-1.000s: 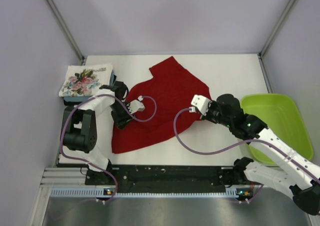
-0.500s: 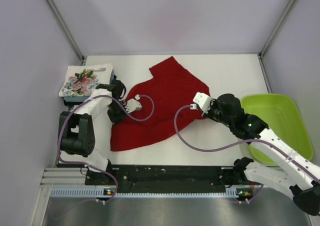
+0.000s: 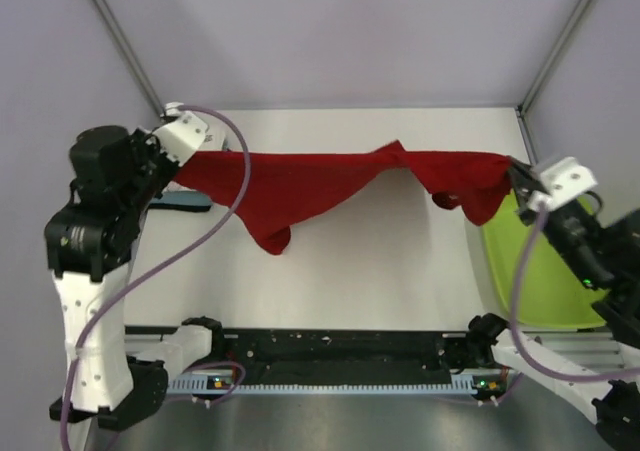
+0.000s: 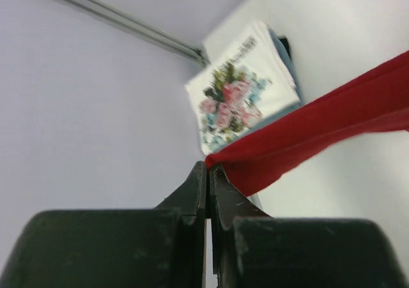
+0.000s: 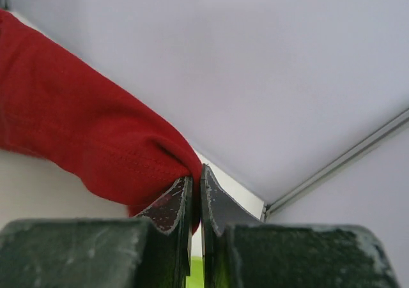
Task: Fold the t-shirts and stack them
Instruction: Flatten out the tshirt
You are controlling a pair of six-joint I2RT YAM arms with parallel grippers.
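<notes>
My two grippers should swing the deep red t-shirt toward the back and pull it forward to spread it out, because it hangs between them in sagging folds.
The deep red t-shirt hangs in the air, stretched in a band between both grippers, with folds sagging toward the table. My left gripper is shut on its left end; in the left wrist view the gripper pinches the red cloth at the tips. My right gripper is shut on the right end, and in the right wrist view the gripper bites a bunched red fold. A folded white floral t-shirt lies on a bluish one at the back left.
The lime-green tray sits at the right edge, partly under the right arm. A strip of the folded stack shows below the left arm. Enclosure walls and frame posts stand close on both sides.
The left gripper closed on the red t-shirt. Both arms then rose and moved apart, lifting the shirt off the table and pulling it taut.
</notes>
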